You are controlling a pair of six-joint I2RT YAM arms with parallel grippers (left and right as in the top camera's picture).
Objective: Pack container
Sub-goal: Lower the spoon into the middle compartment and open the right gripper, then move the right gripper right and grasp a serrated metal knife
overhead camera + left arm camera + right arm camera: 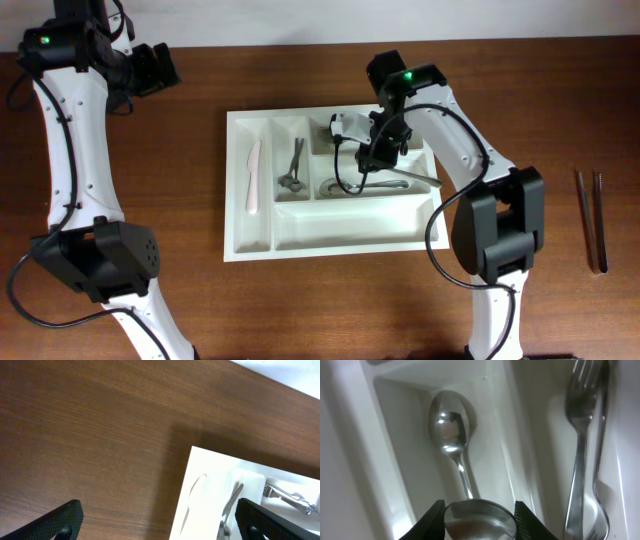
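The spoon's handle (415, 177) points along the second spoon's compartment (372, 187). My right gripper should keep going inward until the tip of the handle is clear of the tray's rim, and then let go.
The container (340, 228) is a large white cutlery tray at the table's middle. My right gripper (378, 158) hangs over its right-hand compartments, shut on the bowl of a metal spoon (479, 521) whose handle sticks out to the right. Below it, in the right wrist view, a second spoon (450, 425) lies in a tray compartment (355, 435) and a fork (585, 445) lies in the neighbouring one. My left gripper (150, 68) is open and empty, high at the back left, away from the tray (210, 475).
A white plastic knife (254, 175) lies in the left narrow compartment and a metal tool (293, 168) in the narrow one beside it. A pair of metal knives (590, 220) lies on the wooden table at the far right.
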